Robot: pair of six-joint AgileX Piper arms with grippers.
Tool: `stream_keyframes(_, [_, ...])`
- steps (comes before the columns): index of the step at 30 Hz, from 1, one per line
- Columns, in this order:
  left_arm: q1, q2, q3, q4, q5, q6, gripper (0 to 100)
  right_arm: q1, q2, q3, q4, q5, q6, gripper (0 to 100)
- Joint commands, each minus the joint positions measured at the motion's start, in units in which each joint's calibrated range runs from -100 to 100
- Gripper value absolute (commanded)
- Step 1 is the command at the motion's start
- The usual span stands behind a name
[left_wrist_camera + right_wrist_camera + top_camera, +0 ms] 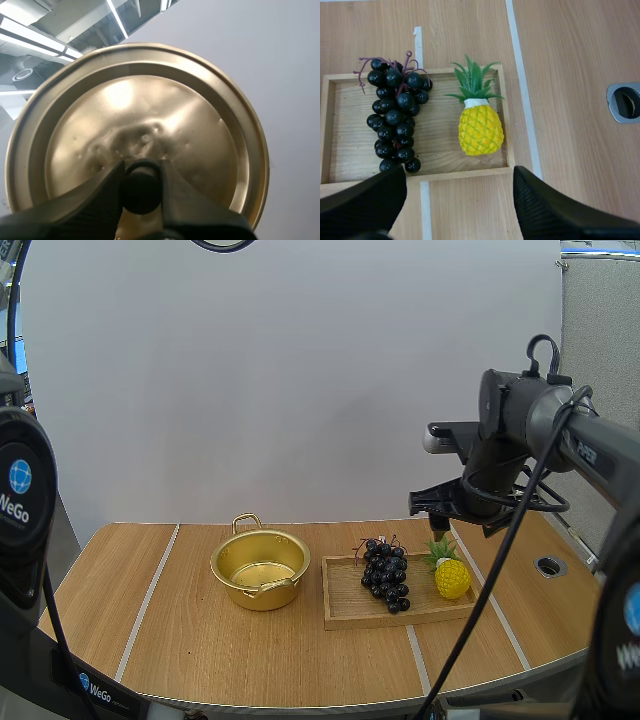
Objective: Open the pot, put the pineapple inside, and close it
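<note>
The gold pot's opening (261,559) looks wider than the pineapple (451,576) is long. The pineapple, leaves included, will lie below the pot's rim when I lower it.
The gold pot (259,570) stands open and empty on the table, left of the wooden tray (345,615). In the tray lie a bunch of dark grapes (385,574) and a small yellow pineapple (451,576) with green leaves. My right gripper (436,506) hangs open above the tray's right end; in the right wrist view its wide-apart fingers (555,210) frame the pineapple (480,130) and grapes (395,120) below. My left gripper (142,187) is shut on the black knob (142,190) of the gold lid (140,115), held up in the air.
A metal-rimmed cable hole (550,565) sits in the table right of the tray. Pale seams run across the wooden tabletop (180,630). Bare wood lies in front of the pot and tray.
</note>
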Motion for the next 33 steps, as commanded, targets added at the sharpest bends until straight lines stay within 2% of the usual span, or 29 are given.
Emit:
stream_keyframes(1, [-0.19,-0.2,-0.4,0.8,-2.0,-0.1,0,-3.5,3.7,-0.4,5.5,-2.7,-7.0,100])
stream_keyframes(5, [-0.19,-0.2,-0.4,0.8,-2.0,-0.1,0,-5.8,9.3,-0.4,10.7,-3.0,-14.3,100])
stream_keyframes(9, [-0.19,-0.2,-0.4,0.8,-2.0,-0.1,0,-6.1,13.8,-0.4,11.3,-6.6,-17.4,100])
stream_keyframes(21, [-0.19,-0.2,-0.4,0.8,-2.0,-0.1,0,-6.1,24.3,-8.4,10.4,-8.2,-21.1,100])
stream_keyframes(33, [-0.19,-0.2,-0.4,0.8,-2.0,-0.1,0,-6.1,28.9,-8.9,11.7,-7.4,-25.0,100])
